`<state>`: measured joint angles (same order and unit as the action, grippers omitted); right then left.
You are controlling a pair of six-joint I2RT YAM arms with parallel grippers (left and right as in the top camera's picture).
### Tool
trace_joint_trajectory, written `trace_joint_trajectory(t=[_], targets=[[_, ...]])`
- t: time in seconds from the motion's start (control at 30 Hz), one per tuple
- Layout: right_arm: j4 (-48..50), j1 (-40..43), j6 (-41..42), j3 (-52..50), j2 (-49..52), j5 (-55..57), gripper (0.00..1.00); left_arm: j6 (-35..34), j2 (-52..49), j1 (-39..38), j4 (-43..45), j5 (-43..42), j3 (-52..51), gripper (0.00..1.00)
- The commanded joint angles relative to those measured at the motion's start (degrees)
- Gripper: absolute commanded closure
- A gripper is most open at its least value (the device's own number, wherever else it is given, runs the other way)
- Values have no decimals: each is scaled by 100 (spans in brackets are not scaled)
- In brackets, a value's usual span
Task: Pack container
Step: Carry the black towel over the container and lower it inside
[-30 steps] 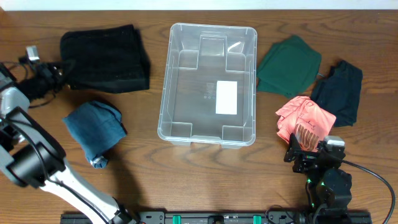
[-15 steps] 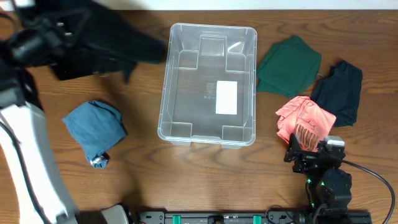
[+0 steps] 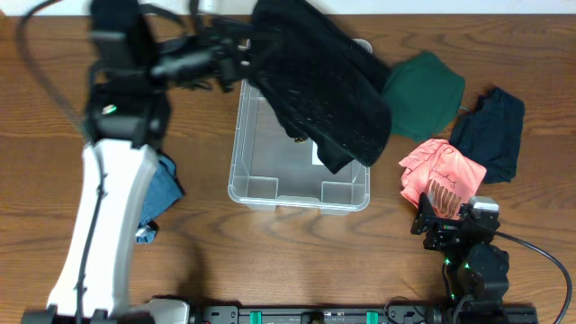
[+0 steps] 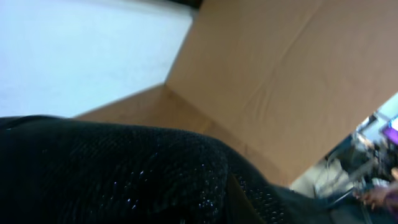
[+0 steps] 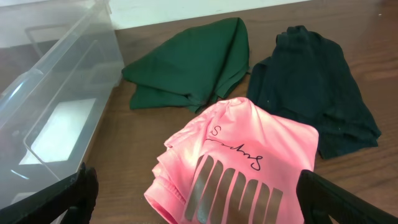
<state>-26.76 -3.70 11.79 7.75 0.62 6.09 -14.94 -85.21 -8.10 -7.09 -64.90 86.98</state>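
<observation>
The black garment's edge (image 3: 385, 115) is hanging out beyond the container's rim toward the green garment. I should use my left gripper to pull it back over the container's open bottom (image 3: 281, 155) and then lower it.
The clear plastic container (image 3: 270, 189) stands mid-table, with a white label on its base; it also shows in the right wrist view (image 5: 50, 93). My left gripper (image 3: 243, 58) is shut on a black garment (image 3: 328, 85) and holds it in the air over the container, the cloth hanging across the bin's right half. In the left wrist view the black garment (image 4: 112, 174) fills the lower frame and hides the fingers. My right gripper (image 3: 447, 216) is open and empty at the front right, just in front of a pink shirt (image 3: 439, 171), which the right wrist view also shows (image 5: 242, 162).
A blue cloth (image 3: 162, 193) lies left of the container, partly behind my left arm. A green garment (image 3: 423, 90) and a dark navy garment (image 3: 490, 130) lie right of the container, also in the right wrist view (image 5: 193, 68) (image 5: 317, 93).
My left arm has lifted the black garment from the table's back left and swung it right, over the container. The right arm has not moved.
</observation>
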Motion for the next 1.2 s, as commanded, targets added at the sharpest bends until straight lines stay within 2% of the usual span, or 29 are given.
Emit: trace_joint_trajectory(t=[0.0,0.07,0.2,0.37,0.47,0.57,0.73,0.8,0.87,0.93,1.0,1.17], targets=[[-2,15,83,-15,-31,55,1,859,-374,-278,125,175,133,94],[-2,15,83,-15,-31,55,1,1082,-621,-402,122,173,133,94],[-2,15,83,-15,-31,55,1,1078,-1051,-566,361,127,133,94],[-2,15,83,-15,-31,55,1,1021,-1123,-688,1062,111,133,94],[-2,15,83,-15,-31,55,1,1023,-1126,-710,1185,116,133,94],[-2,15,83,-15,-31,55,1,1231,-1152,-710,575,114,131,94],[-2,15,83,-15,-31,55,1,2511,-1246,-710,-1344,219,26,94],[-2,15,83,-15,-31,55,1,2715,-1298,-708,-1906,503,-35,94],[0,15,83,-15,-31,55,1,2712,-1329,-710,-2063,645,-61,94],[-2,15,83,-15,-31,55,1,2632,-1311,-717,-1838,614,-59,94],[-2,15,83,-15,-31,55,1,2203,-1276,-715,-1252,527,-50,94],[-2,15,83,-15,-31,55,1,909,-1241,-717,975,518,-50,94]])
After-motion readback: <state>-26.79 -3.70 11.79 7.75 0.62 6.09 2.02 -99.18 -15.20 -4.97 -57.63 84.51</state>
